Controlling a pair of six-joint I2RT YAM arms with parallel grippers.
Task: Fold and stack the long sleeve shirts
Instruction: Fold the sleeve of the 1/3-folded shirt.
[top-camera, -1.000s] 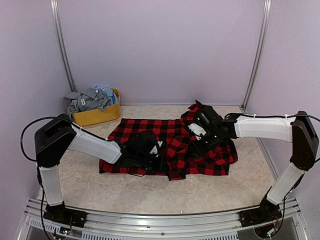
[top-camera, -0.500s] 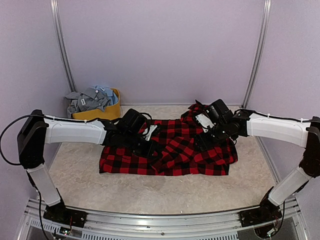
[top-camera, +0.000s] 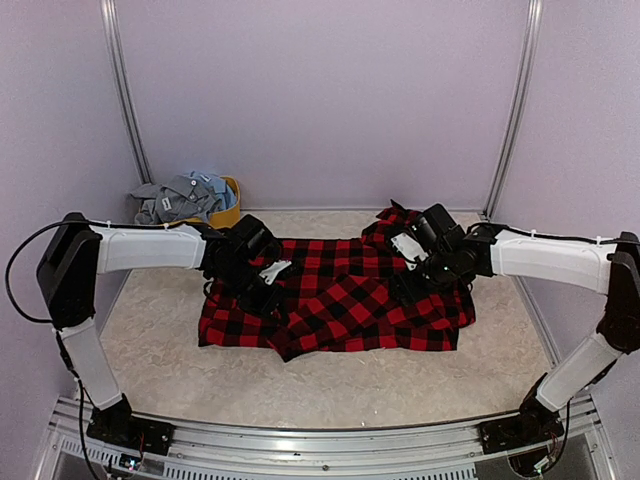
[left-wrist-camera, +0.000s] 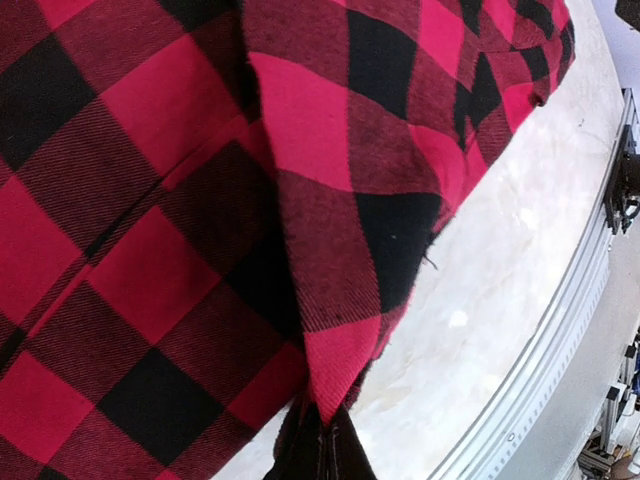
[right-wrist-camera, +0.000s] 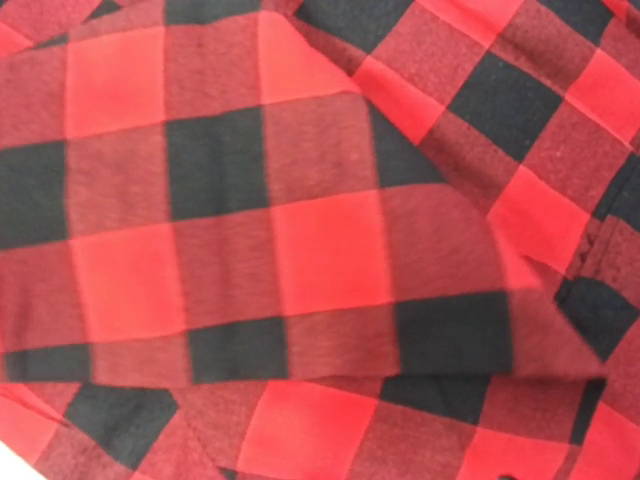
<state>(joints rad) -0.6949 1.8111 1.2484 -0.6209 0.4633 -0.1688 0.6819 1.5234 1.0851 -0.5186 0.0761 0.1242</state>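
Note:
The sleeve sags (top-camera: 286, 351) beyond the shirt's near edge. Next, my left gripper lays the sleeve along the shirt (top-camera: 228, 332), then grabs the sleeve's cuff and pulls it inside the shirt's edge.
The red-and-black check flannel shirt (top-camera: 360, 300) lies spread and rumpled across the middle of the table. My left gripper (top-camera: 268, 290) is over its left part. In the left wrist view the gripper (left-wrist-camera: 322, 450) is shut on a corner of the flannel (left-wrist-camera: 330, 300), which hangs lifted above the pale table. My right gripper (top-camera: 412, 278) is raised above the shirt's right part. The right wrist view shows only flannel (right-wrist-camera: 300, 250); the fingers are hidden. Grey and pale blue shirts (top-camera: 180, 197) are heaped in the tub at the back left.
A yellow oval tub (top-camera: 228, 212) stands at the back left corner by the wall. A metal rail (top-camera: 320, 435) runs along the table's near edge. Upright posts (top-camera: 512, 110) stand at the back corners.
My left gripper has moved back and to the left from the shirt's front middle, pulling the held flannel with it. My right gripper shifted slightly right and back, then stayed.

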